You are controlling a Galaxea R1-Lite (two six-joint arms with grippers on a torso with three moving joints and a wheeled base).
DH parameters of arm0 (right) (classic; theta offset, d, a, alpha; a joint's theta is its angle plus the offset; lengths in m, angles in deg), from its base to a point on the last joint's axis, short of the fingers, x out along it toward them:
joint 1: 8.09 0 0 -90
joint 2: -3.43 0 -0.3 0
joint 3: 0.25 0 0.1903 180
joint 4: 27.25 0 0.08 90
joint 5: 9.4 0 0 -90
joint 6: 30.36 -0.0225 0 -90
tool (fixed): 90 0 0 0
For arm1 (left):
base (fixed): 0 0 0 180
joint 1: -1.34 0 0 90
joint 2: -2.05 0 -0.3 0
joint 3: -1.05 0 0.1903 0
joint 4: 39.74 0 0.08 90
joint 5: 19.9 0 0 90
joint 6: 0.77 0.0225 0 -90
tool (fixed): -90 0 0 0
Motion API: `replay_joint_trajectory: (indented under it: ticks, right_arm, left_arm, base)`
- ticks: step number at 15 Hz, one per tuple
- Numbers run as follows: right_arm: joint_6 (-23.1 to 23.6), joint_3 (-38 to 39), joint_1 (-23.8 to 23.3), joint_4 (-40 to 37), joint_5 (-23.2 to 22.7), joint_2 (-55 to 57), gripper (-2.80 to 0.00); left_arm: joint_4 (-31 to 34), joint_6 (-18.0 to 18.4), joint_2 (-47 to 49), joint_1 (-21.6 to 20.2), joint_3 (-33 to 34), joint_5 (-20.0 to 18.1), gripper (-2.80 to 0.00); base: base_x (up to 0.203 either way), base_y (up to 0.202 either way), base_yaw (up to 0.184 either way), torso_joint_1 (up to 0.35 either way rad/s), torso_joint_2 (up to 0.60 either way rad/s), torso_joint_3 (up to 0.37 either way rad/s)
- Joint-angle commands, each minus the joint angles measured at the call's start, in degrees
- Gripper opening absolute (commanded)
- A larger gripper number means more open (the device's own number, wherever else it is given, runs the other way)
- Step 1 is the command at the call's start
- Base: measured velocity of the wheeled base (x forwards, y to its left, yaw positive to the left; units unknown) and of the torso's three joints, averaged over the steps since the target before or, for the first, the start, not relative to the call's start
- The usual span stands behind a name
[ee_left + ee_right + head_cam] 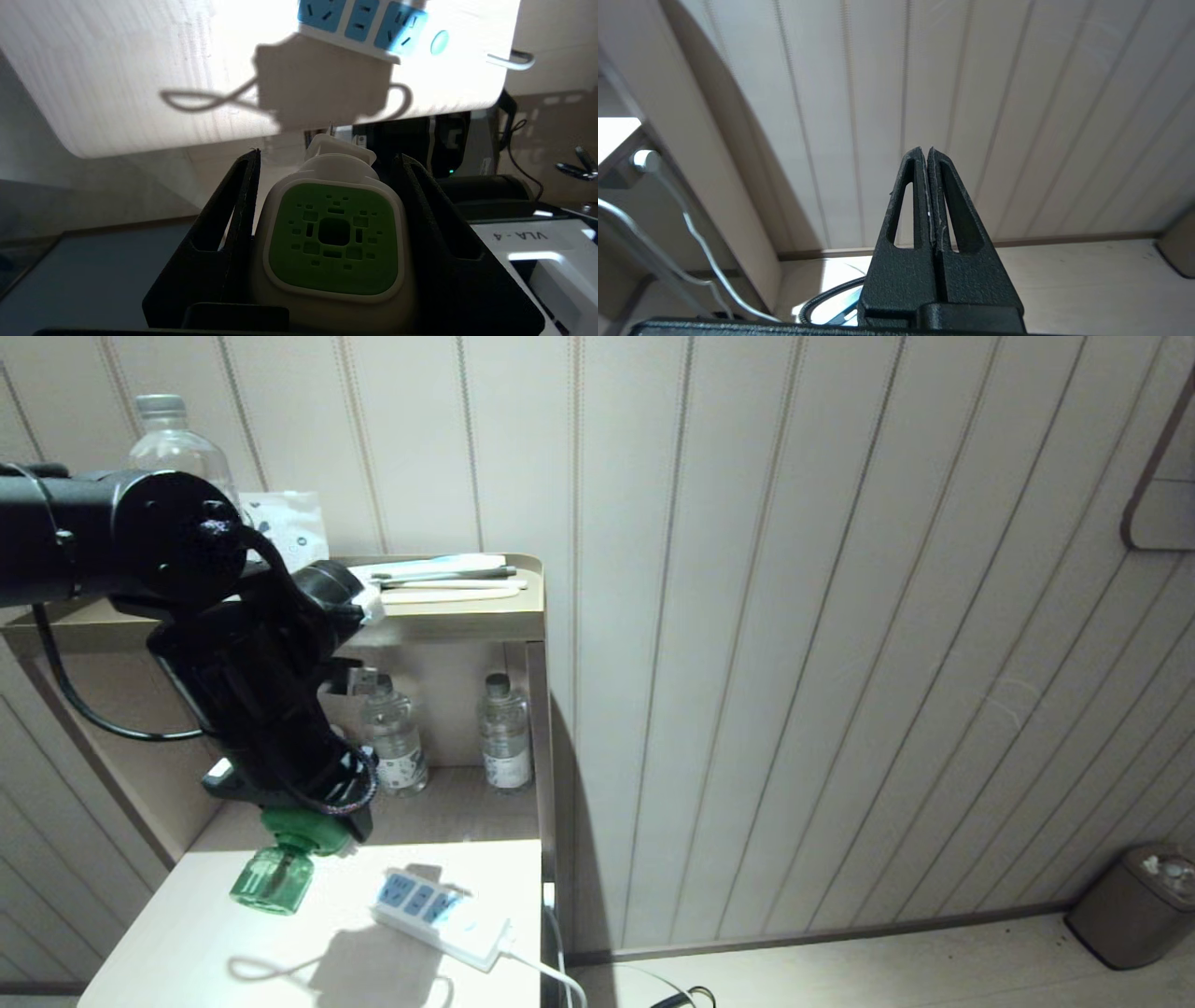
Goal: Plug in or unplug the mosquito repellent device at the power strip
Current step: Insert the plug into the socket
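The mosquito repellent device's prongs [331, 132] are still above the table and off to the side of the power strip, so the robot's left gripper should bring the device down and move its prongs toward the power strip's blue sockets [419, 897].
The mosquito repellent device [275, 877] hangs over the pale table top [187, 952], its translucent green bottle tilted and pointing down. My left gripper [313, 821] is shut on its cap from above. In the left wrist view the white-and-green cap [331, 242] sits squeezed between the two black fingers of that gripper [327, 156]. Its prongs are hidden. The power strip [439, 915] lies flat on the table to the right of the device, all its blue sockets free; it also shows as the power strip [364, 23] beyond the cap. My right gripper [927, 151] is shut, parked low facing the wall.
Two small water bottles [394, 737] [505, 733] stand in the open shelf behind the table. A larger bottle [177, 439] and flat items rest on the upper shelf [448, 616]. The strip's white cord [551, 975] drops off the table's right edge. A bin [1144, 905] stands at the far right.
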State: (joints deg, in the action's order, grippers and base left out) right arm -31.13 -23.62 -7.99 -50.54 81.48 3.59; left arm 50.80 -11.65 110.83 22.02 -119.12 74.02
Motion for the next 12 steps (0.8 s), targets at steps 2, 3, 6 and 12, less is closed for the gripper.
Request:
replay_joint_trajectory:
  ticks: [2, 3, 6, 12]
  right_arm:
    - [-0.01, 0.00, 0.00, 0.01, 0.00, 0.02, -2.80]
    - [-0.01, 0.00, -0.01, 0.01, 0.00, 0.02, -2.80]
    - [-0.01, 0.00, -0.01, 0.01, 0.00, 0.02, -2.80]
    - [-0.01, 0.00, -0.01, 0.01, 0.00, 0.02, -2.80]
  left_arm:
    - [-7.60, 1.10, -2.07, -1.09, 9.17, -1.03, -2.80]
    - [-10.34, 4.42, -1.49, -1.49, 11.51, -1.87, -2.80]
    - [-10.18, 6.76, -1.49, -1.45, 15.91, -5.99, -2.80]
    - [1.04, 6.83, -2.53, -3.39, 5.75, -5.48, -2.80]
  base:
    - [0.000, 0.000, 0.000, 0.000, 0.00, 0.000]
    - [0.000, 0.000, 0.000, 0.000, 0.00, 0.000]
    - [0.000, 0.000, 0.000, 0.000, 0.00, 0.000]
    - [0.000, 0.000, 0.000, 0.000, 0.00, 0.000]
